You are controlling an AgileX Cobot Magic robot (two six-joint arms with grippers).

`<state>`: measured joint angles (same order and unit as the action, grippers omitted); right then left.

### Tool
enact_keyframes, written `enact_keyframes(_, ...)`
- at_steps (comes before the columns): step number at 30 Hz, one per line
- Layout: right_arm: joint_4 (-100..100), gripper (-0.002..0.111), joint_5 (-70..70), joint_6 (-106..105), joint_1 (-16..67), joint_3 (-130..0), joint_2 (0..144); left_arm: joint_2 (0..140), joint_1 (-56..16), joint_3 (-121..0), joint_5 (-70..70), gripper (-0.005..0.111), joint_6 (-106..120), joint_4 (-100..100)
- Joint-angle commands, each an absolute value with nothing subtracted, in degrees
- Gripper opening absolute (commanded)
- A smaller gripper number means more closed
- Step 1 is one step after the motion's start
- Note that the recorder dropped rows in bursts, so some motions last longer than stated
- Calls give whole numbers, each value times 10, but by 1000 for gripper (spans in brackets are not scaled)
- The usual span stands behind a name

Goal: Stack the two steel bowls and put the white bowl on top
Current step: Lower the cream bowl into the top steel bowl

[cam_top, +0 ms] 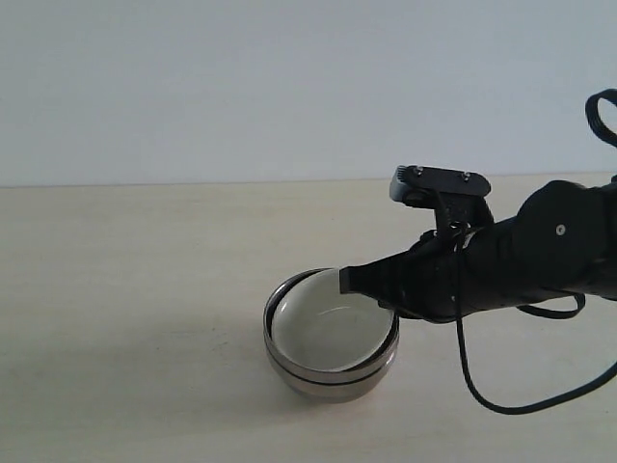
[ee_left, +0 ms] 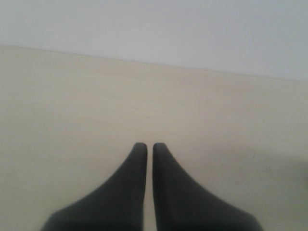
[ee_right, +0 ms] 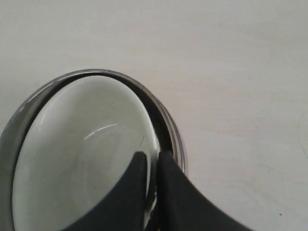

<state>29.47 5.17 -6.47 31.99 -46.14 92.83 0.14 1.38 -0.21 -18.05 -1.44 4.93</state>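
The white bowl is tilted in the steel bowls (cam_top: 383,354) while my right gripper pinches the white bowl's rim. Next, I open and set that rim (cam_top: 390,332) level before I back away.
The two steel bowls (cam_top: 328,382) sit nested one inside the other on the pale table. The white bowl (cam_top: 333,333) rests in the upper one, tilted, with its right rim raised above the steel rim. My right gripper (cam_top: 347,281) reaches in from the right and is shut on the white bowl's right rim. In the right wrist view one finger lies inside the white bowl (ee_right: 82,144) and the other in the gap beside the steel rims (ee_right: 172,130), with the gripper (ee_right: 151,156) pinching the rim. My left gripper (ee_left: 149,146) is shut and holds nothing, over bare table.
A black cable (cam_top: 482,391) loops from the right arm down onto the table at the right. The table's far edge (cam_top: 193,183) meets a plain pale wall. The left arm does not show in the exterior view.
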Motion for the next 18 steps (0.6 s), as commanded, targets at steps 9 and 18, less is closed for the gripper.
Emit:
enact_keyframes(9,292,36,58,-87,322,-464,927,0,16,0,-176,4,-21,48)
enact_keyframes(18,290,0,56,-102,322,-464,927,0,16,0,-176,4,-21,48)
